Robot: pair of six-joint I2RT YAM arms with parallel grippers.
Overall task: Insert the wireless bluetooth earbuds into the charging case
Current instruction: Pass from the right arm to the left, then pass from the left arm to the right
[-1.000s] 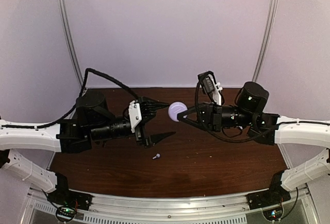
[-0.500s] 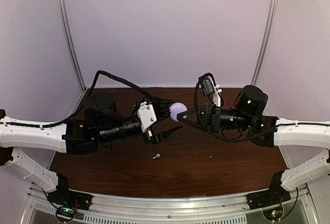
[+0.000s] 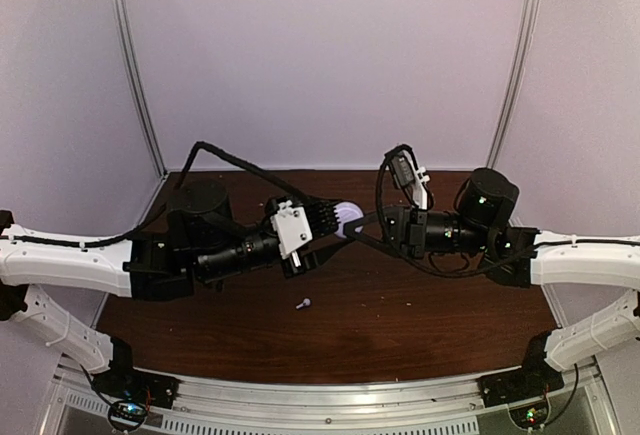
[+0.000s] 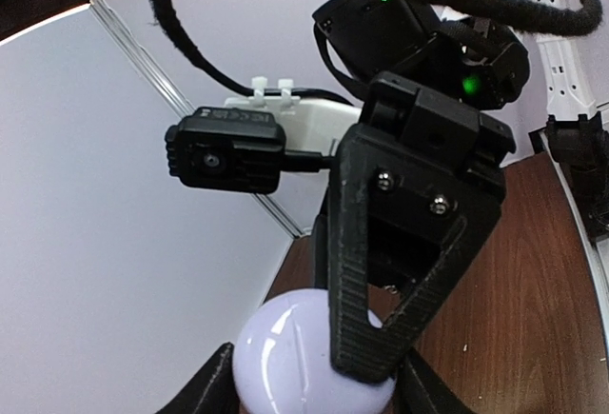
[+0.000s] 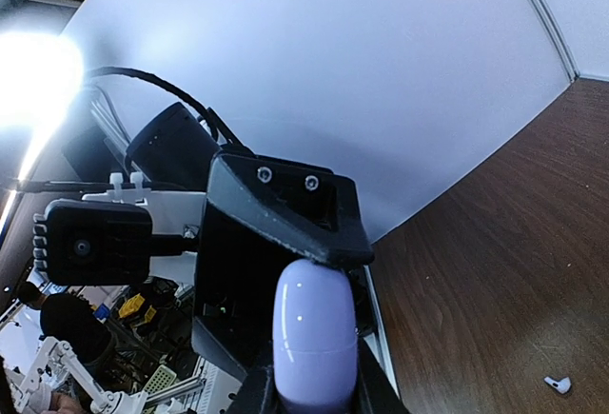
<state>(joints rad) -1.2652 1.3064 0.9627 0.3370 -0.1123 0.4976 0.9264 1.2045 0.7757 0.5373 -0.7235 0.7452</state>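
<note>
The charging case point(image 5: 314, 309) sticks far out from the ends of the right gripper's fingers, so the robot's left gripper should keep it steady while the right gripper takes it deeper point(image 5: 316, 355) between its fingers.
The lilac charging case point(image 3: 347, 217) hangs closed above the back middle of the table, between both grippers. My right gripper point(image 3: 353, 223) is shut on it, and in the right wrist view the case point(image 5: 314, 338) stands upright between its fingers. My left gripper point(image 3: 334, 225) has closed on the same case from the other side. In the left wrist view the case point(image 4: 285, 357) sits between that gripper's fingertips, with a right finger point(image 4: 381, 271) across its front. One white earbud point(image 3: 304, 304) lies alone on the table, also seen as the earbud point(image 5: 557, 384) low in the right wrist view.
The dark wooden table point(image 3: 430, 305) has pale walls on three sides and a metal rail along its near edge. The left arm's black cable point(image 3: 225, 155) loops above the arm.
The left arm has moved right and toward the case. Its jaws, wide open a second ago, have closed round the case. The right arm has sunk slightly.
</note>
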